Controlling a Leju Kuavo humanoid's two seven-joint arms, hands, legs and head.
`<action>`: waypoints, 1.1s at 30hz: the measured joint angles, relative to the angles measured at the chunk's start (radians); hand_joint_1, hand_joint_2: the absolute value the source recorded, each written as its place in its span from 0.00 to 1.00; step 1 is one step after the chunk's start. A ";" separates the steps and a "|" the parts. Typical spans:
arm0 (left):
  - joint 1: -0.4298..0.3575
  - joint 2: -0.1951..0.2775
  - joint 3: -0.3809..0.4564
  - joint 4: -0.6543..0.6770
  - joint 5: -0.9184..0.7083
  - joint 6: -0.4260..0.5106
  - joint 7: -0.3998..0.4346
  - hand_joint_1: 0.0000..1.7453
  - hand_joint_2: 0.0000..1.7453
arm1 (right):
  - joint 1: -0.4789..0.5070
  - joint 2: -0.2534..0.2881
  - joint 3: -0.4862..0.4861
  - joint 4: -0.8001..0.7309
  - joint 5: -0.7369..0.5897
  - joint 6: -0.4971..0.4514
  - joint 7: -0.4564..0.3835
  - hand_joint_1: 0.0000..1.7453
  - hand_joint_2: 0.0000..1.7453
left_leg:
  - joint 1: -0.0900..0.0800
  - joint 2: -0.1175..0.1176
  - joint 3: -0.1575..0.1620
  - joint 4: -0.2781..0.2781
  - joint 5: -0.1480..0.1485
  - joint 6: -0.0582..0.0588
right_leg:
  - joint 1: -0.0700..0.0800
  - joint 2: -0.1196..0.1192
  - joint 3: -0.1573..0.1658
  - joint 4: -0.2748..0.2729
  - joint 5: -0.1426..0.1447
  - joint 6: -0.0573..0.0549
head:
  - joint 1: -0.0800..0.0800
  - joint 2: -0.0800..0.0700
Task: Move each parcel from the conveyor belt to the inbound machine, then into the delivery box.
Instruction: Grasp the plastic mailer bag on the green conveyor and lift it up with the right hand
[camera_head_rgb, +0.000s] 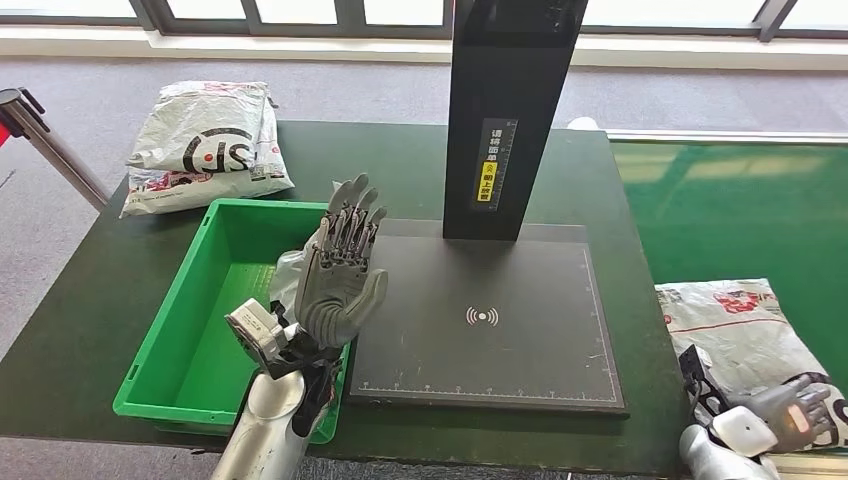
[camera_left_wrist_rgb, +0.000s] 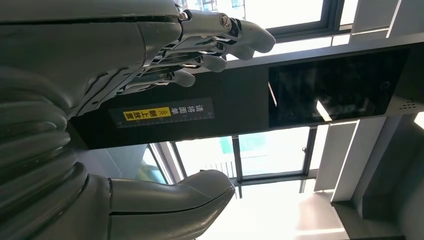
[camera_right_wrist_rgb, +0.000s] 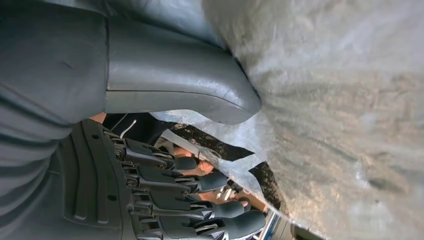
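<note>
The grey-white parcel (camera_head_rgb: 742, 335) will crumple and fold over when the robot's right gripper lifts it, because the wrapping (camera_head_rgb: 725, 352) looks thin and wrinkled.
A grey-white parcel (camera_head_rgb: 745, 335) with red print lies on the green conveyor belt (camera_head_rgb: 720, 200) at the right. My right hand (camera_head_rgb: 790, 415) rests open against its near part; in the right wrist view the thumb (camera_right_wrist_rgb: 175, 87) presses on the parcel (camera_right_wrist_rgb: 340, 125) and the fingers (camera_right_wrist_rgb: 200, 182) stretch out free of it. My left hand (camera_head_rgb: 342, 265) stands upright over the right edge of the green delivery box (camera_head_rgb: 185, 320), fingers spread and holding nothing. Behind it a bit of another parcel (camera_head_rgb: 288, 272) shows inside the box. The black inbound machine plate (camera_head_rgb: 490, 320) is bare.
The machine's black column (camera_head_rgb: 510, 110) (camera_left_wrist_rgb: 240, 105) rises at the plate's far edge. Two more parcels lie stacked on the dark table's far left corner. A barrier post (camera_head_rgb: 45, 140) stands at the left.
</note>
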 joint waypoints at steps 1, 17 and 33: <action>0.000 0.000 0.000 0.000 0.000 -0.001 0.000 0.00 1.00 | -0.003 -0.001 -0.005 0.004 -0.001 0.014 0.000 1.00 1.00 | 0.000 0.000 0.000 0.000 0.000 0.000 | 0.000 0.000 0.000 0.000 0.000 0.000 | 0.000 0.000; 0.002 0.000 0.000 0.000 -0.011 0.004 0.000 0.00 1.00 | -0.021 -0.002 -0.039 0.022 0.011 0.060 -0.035 1.00 1.00 | 0.000 0.000 0.001 0.000 0.000 0.000 | 0.000 0.000 0.001 0.000 0.000 0.000 | 0.000 0.000; 0.005 0.000 0.007 -0.003 -0.011 0.010 0.000 0.00 1.00 | 0.076 0.080 -0.058 -0.404 0.014 -0.233 -0.381 1.00 1.00 | 0.000 -0.003 0.000 0.000 0.001 0.000 | 0.000 -0.002 0.001 0.001 0.000 0.000 | 0.000 0.000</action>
